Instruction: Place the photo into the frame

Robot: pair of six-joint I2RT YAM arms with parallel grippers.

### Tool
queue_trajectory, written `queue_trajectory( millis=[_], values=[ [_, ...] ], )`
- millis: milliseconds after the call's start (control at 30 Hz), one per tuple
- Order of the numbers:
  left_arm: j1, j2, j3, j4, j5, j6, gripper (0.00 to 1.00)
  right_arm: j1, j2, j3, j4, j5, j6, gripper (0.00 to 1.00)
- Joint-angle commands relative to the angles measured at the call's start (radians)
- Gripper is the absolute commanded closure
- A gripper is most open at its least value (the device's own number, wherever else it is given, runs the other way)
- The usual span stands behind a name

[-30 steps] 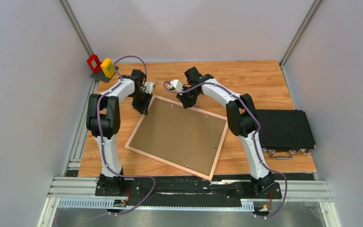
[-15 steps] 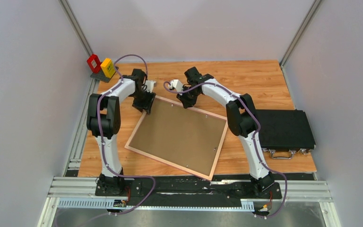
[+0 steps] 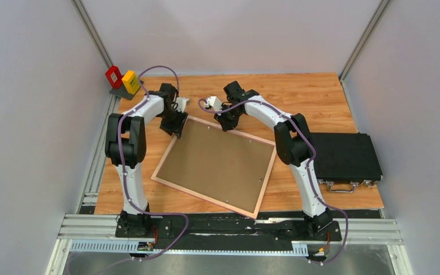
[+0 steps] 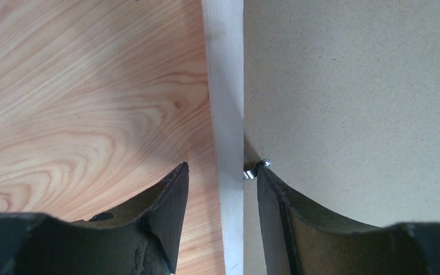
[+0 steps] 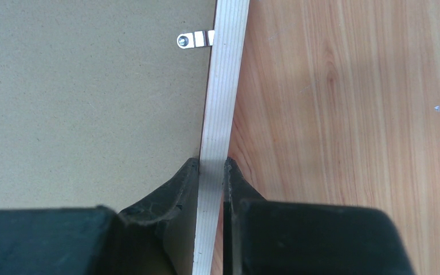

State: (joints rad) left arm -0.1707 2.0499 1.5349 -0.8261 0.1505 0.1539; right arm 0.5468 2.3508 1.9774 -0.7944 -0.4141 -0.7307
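I should open my left gripper wider and take hold of the frame's side farther along, away from the small metal tab, because one of that gripper's fingers is touching the tab.
The frame lies back up on the wooden table, its brown backing board facing me. The photo is hidden. My left gripper is open at the frame's far left corner. In the left wrist view its jaws straddle the light wood rail with gaps on both sides, the right finger beside a small metal tab. My right gripper is at the frame's far edge. In the right wrist view it is shut on the rail, below another tab.
A black case lies at the table's right edge, beside the right arm. A red block and a yellow block stand at the far left corner. Grey walls close in the table on three sides.
The left gripper's jaws have spread wider around the frame's rail and it has shifted slightly. The right arm and the frame have not moved.
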Motion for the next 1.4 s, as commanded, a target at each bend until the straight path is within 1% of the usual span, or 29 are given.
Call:
queue_trajectory(
  millis=[0,267,500,667,900,1000,1133,1267,1367],
  values=[
    [-0.006,-0.012,0.024,0.006,-0.024,0.036,0.46,0.009,0.008,-0.026,0.024,0.011,-0.029,1.00],
    [-0.006,0.010,0.040,0.012,-0.024,0.041,0.56,0.008,0.009,-0.028,0.024,0.009,-0.027,1.00],
    [-0.006,0.012,0.039,0.015,-0.031,0.061,0.62,0.008,0.014,-0.029,0.024,0.012,-0.027,1.00],
    [-0.006,0.012,0.029,0.020,-0.029,0.064,0.64,0.008,0.017,-0.032,0.023,0.012,-0.027,1.00],
    [-0.006,0.000,0.025,0.010,-0.027,0.064,0.52,0.008,0.022,-0.032,0.024,0.016,-0.027,1.00],
    [-0.006,-0.009,0.027,0.002,-0.030,0.066,0.44,0.009,0.022,-0.032,0.023,0.018,-0.027,1.00],
    [-0.006,-0.026,0.030,-0.015,-0.034,0.070,0.37,0.008,0.018,-0.030,0.024,0.016,-0.024,1.00],
    [-0.002,-0.058,0.023,-0.027,-0.038,0.072,0.32,0.009,0.016,-0.028,0.024,0.020,-0.020,0.99],
    [0.004,-0.079,0.013,-0.036,-0.030,0.074,0.31,0.008,0.015,-0.026,0.024,0.020,-0.015,0.94]
  ],
)
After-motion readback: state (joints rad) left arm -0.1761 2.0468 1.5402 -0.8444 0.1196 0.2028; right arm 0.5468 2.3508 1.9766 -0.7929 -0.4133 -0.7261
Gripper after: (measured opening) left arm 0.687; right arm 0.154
